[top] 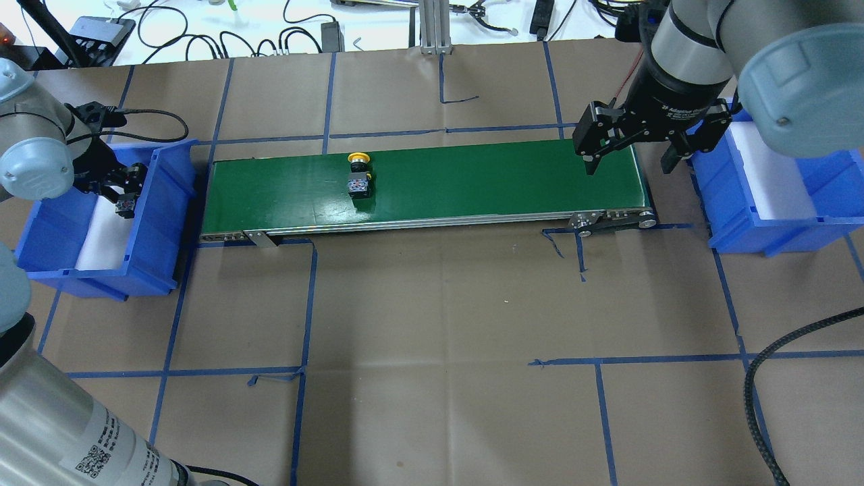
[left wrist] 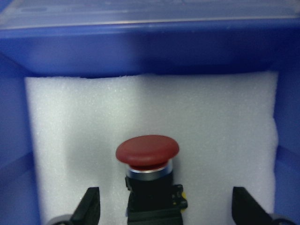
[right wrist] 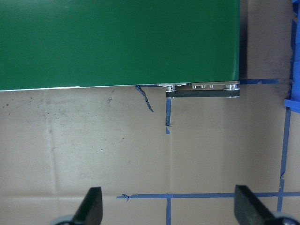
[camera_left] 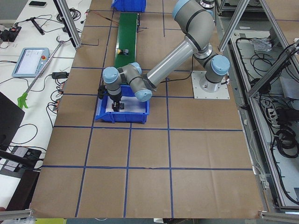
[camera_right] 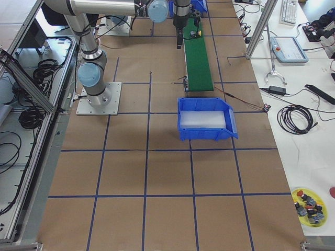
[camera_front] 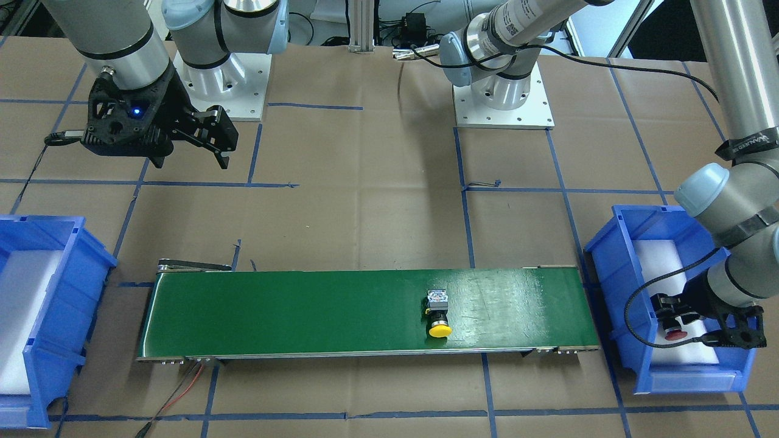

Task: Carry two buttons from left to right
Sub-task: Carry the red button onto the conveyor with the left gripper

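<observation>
The red-capped button [camera_front: 676,334] should ride along too when the robot puts it on the green conveyor belt, because the yellow-capped button [camera_front: 437,314] lies well along that belt.
The yellow-capped button [camera_front: 438,314] lies on its side on the green conveyor belt [camera_front: 304,310], toward the belt's left-arm end; it also shows in the overhead view [top: 359,177]. The red-capped button [left wrist: 147,151] lies on white foam inside the left blue bin [top: 158,223]. My left gripper [left wrist: 167,208] is down in that bin, open, with its fingers [left wrist: 91,206] wide on either side of the red button and not touching it. My right gripper [top: 628,165] is open and empty, hovering above the brown table beside the belt's right end next to the right blue bin [top: 742,229].
Both bins are lined with white foam; the right one [camera_front: 61,286] holds nothing that I can see. The brown table has blue tape lines. The conveyor's roller bracket [right wrist: 202,89] and a cable at the belt's end [camera_front: 182,389] lie near the right gripper's side.
</observation>
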`<state>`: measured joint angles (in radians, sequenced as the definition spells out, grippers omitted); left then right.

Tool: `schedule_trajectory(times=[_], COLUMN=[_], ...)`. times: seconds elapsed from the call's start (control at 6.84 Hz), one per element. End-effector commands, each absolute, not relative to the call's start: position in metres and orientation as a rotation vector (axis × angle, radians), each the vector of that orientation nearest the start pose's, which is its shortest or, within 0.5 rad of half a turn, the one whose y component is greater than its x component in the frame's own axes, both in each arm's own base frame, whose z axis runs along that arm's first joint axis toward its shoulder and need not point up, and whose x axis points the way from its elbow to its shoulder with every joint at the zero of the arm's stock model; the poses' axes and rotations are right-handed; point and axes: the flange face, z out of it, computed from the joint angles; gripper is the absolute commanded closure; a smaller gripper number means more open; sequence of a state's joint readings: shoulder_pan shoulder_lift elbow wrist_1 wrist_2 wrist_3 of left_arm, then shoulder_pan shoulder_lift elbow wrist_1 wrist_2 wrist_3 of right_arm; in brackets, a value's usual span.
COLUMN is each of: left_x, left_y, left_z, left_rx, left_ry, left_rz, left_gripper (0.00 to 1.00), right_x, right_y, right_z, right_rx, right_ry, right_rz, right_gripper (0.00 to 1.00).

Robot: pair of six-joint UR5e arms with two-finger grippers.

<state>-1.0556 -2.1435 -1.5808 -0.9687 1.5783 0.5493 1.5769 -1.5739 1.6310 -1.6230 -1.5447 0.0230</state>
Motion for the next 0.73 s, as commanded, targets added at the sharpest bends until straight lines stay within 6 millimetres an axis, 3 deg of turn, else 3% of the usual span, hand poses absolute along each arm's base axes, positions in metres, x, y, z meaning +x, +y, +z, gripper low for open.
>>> schedule_trajectory(times=[0.0, 0.15, 0.29, 0.58], left_x=[0.213, 0.211, 0.212, 0.209], left_y=[-0.645, -0.645, -0.645, -0.644], left_z=[0.221, 0.223, 0.221, 0.237], left_rx=[0.052, 0.055, 0.055, 0.057], left_ry=[3.110, 3.113, 3.118, 3.110], left_rz=[-0.061, -0.067, -0.065, -0.083], left_gripper=[0.87, 0.99, 1.00, 1.00], right_x=[0.139, 0.139, 0.140, 0.140], right_y=[-0.489, -0.489, -0.488, -0.488], right_z=[0.464, 0.464, 0.463, 0.464], right_rx=[0.026, 0.026, 0.015, 0.012], right_ry=[3.112, 3.112, 3.109, 3.105], right_rz=[0.013, 0.010, 0.027, 0.022], right_gripper=[0.00, 0.00, 0.00, 0.00])
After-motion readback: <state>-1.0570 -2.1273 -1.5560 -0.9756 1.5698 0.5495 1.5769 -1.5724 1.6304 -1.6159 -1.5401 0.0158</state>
